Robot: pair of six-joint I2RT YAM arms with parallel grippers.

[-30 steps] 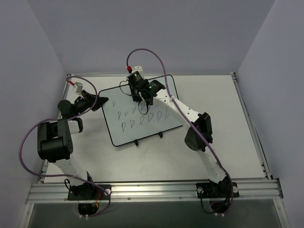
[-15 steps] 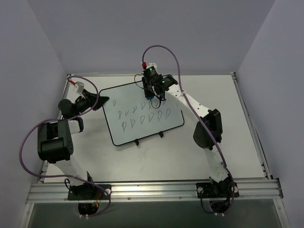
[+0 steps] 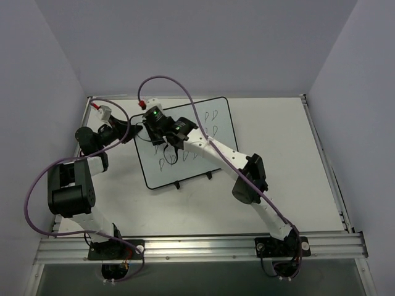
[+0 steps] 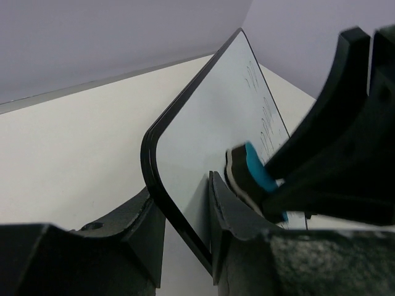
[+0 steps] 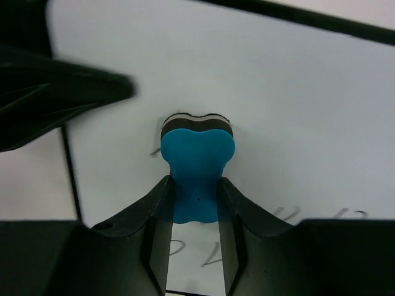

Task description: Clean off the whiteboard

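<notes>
The blue eraser (image 5: pixel 197 145) is next to the robot's left gripper at the board's frame, so the right gripper should wipe the eraser back down across the scribbles (image 3: pixel 162 164) below.
The whiteboard (image 3: pixel 219 132) lies tilted on the table, with several dark scribbles across its middle and near its top right. My left gripper (image 3: pixel 128 131) is shut on its left edge; in the left wrist view the jaws (image 4: pixel 185 216) straddle the black frame of the board (image 4: pixel 228 105). My right gripper (image 3: pixel 159 139) is shut on a blue eraser (image 5: pixel 197 154) and presses it on the board (image 5: pixel 296 92) near the left edge, close to my left gripper. The eraser also shows in the left wrist view (image 4: pixel 256 169). Scribbles (image 5: pixel 203 259) lie below it.
The table has raised metal rails at its edges (image 3: pixel 321 154). Purple cables (image 3: pixel 166 80) arch above both arms. The right arm's forearm (image 3: pixel 216 148) crosses over the board. Grey walls stand on three sides.
My right gripper has swept the eraser from the board's top middle leftwards, to near the left edge. The left gripper and the board have stayed put.
</notes>
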